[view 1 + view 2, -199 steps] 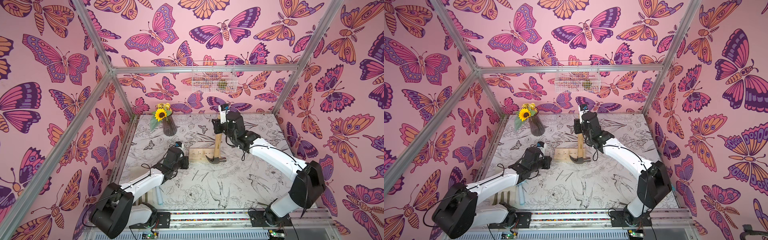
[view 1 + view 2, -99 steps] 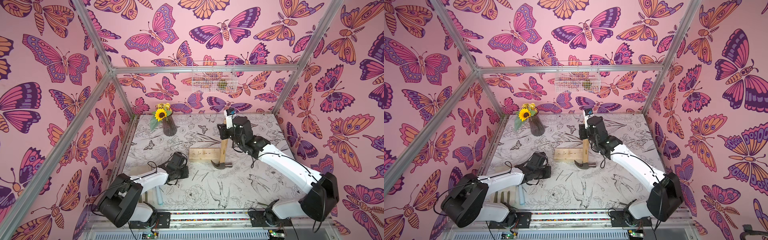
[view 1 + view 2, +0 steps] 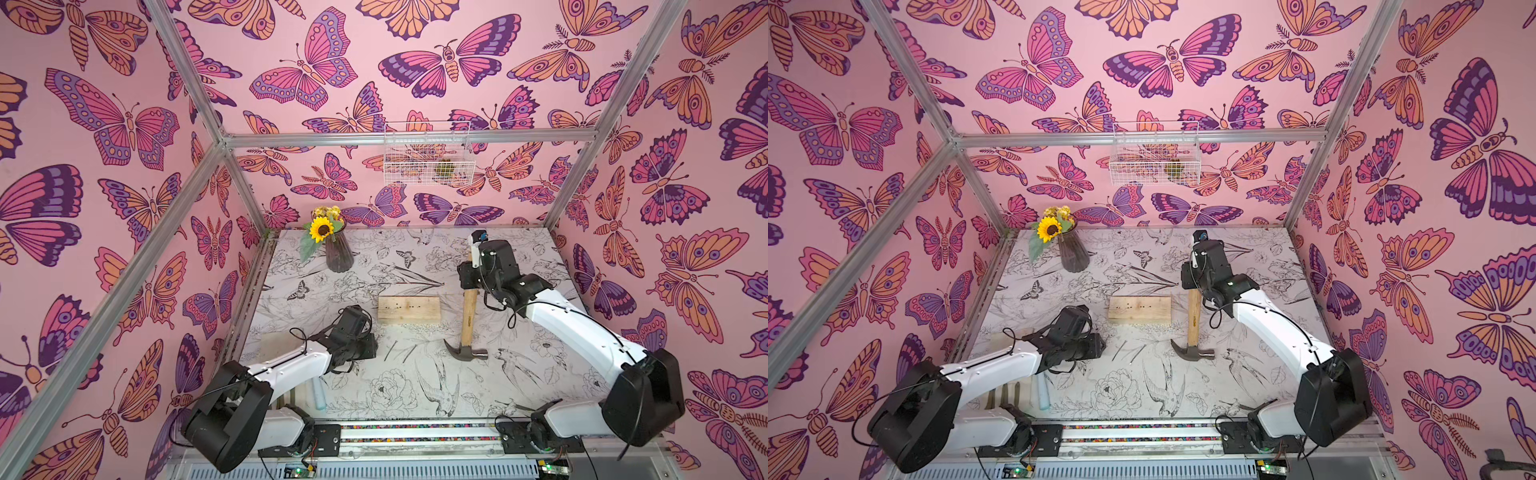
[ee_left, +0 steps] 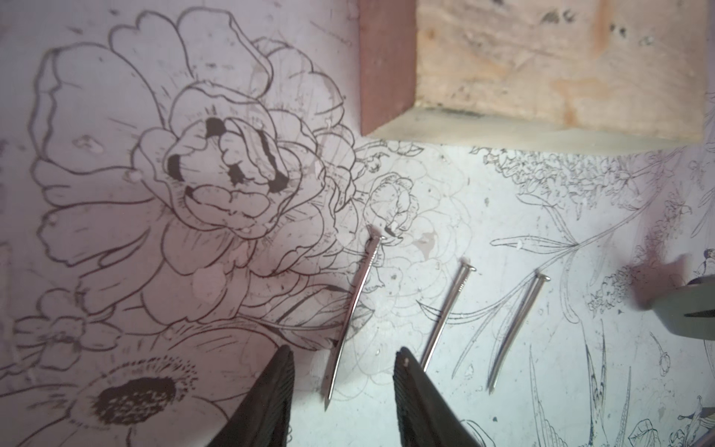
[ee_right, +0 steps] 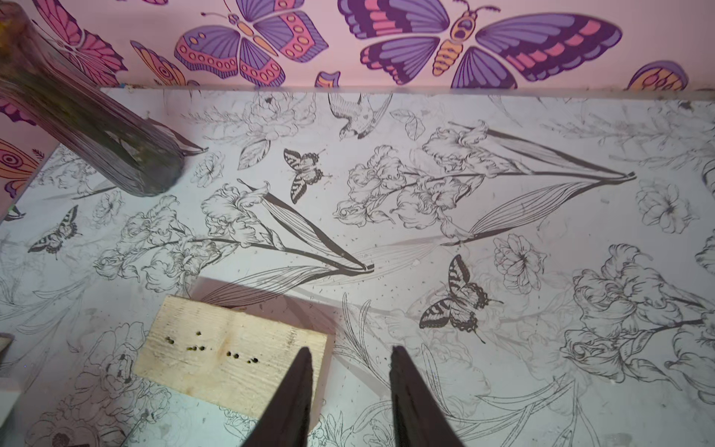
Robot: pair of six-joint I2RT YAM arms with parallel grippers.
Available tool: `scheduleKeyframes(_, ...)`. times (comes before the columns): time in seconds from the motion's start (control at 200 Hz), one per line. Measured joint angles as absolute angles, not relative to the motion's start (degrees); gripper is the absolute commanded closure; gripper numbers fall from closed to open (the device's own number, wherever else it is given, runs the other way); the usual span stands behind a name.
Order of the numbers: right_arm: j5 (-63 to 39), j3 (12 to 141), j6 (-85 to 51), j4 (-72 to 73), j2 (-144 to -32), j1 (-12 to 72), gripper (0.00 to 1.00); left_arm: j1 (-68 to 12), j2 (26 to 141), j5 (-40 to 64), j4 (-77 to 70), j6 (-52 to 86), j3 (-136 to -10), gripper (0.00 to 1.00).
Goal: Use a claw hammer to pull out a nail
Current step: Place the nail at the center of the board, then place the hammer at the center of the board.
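I should keep lowering the claw hammer with my right gripper until it lies flat, then let go, as the nails are out of the wooden block and space is open beside it.
The claw hammer hangs head down to the right of the wooden block, its steel head low over the table. My right gripper is shut on the upper part of its wooden handle; in the right wrist view the gripper shows only its fingertips, and the handle is hidden. My left gripper is open, low over the table in front of the block's left end. A nail lies flat between its fingers. Two more nails lie beside it.
The block's top shows several empty nail holes. A vase with a sunflower stands at the back left. A wire basket hangs on the back wall. A pale-blue trowel handle lies by the left arm's base.
My right arm has carried the hammer off the block and to the right. My left gripper has drawn back from the block toward the front and opened; a nail now lies between its fingers.
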State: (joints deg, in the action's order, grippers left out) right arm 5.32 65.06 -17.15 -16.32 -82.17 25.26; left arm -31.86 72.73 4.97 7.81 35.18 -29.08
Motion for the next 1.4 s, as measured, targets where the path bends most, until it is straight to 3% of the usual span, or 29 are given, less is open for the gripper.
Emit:
scheduleKeyframes(0.345, 3.73, 71.42, -17.67, -15.99, -94.19, 22.68, 1.0, -29.06, 63.53, 1.76, 7.73, 36.18, -24.91, 0.48)
scheduleKeyframes(0.936, 3.68, 79.29, -16.71, -21.08, -108.07, 21.39, 1.0, -28.03, 64.88, 1.65, 5.76, 36.29, -23.57, 0.48)
scheduleKeyframes(1.197, 5.39, 81.41, -16.71, -24.58, -112.99, 21.39, 0.84, -28.03, 65.65, 1.65, 5.32, 36.29, -23.44, 0.48)
scheduleKeyframes(1.402, 7.49, 84.62, -17.32, -27.68, -117.1, 21.34, 0.8, -28.01, 65.87, 1.63, 4.49, 36.27, -23.2, 0.48)
